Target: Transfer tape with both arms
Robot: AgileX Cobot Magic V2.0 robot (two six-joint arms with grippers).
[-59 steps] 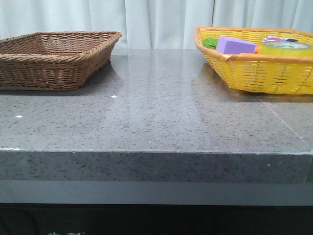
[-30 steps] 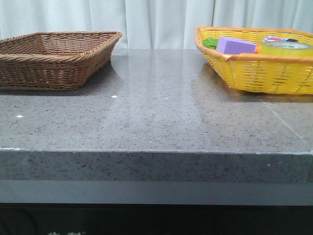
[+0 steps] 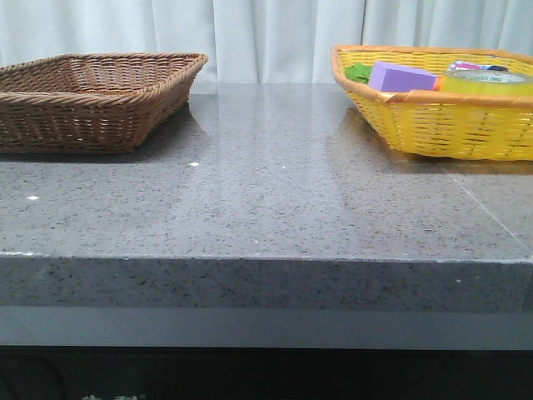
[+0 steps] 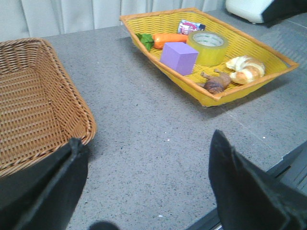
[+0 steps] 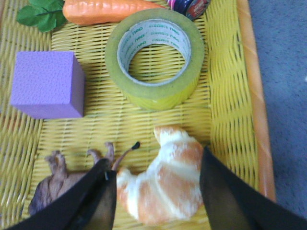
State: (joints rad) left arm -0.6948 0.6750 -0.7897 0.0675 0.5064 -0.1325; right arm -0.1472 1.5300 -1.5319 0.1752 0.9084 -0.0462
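Note:
My right gripper needs to put the tape (image 3: 487,82) down midway (image 3: 255,140) between the baskets first, because the tape lies in the yellow basket, far from my left gripper.
The tape (image 5: 160,93), a yellow roll with a pale core printed in green, lies flat in the yellow basket (image 5: 249,96). It also shows as the tape (image 4: 207,47) in the left wrist view and, just over the rim, as the tape (image 3: 487,80) in the front view. My right gripper (image 5: 156,160) hangs open over that basket, its fingers either side of a croissant (image 5: 165,184), short of the roll. My left gripper (image 4: 147,139) is open and empty over the grey table (image 4: 144,120), between the two baskets. Neither arm appears in the front view.
A purple block (image 5: 45,84), a carrot (image 5: 105,9), a brown toy animal (image 5: 60,177) and a small printed bottle (image 5: 189,5) share the yellow basket. A brown wicker basket (image 3: 92,100) stands at the table's left. The table's front edge (image 3: 266,258) is near.

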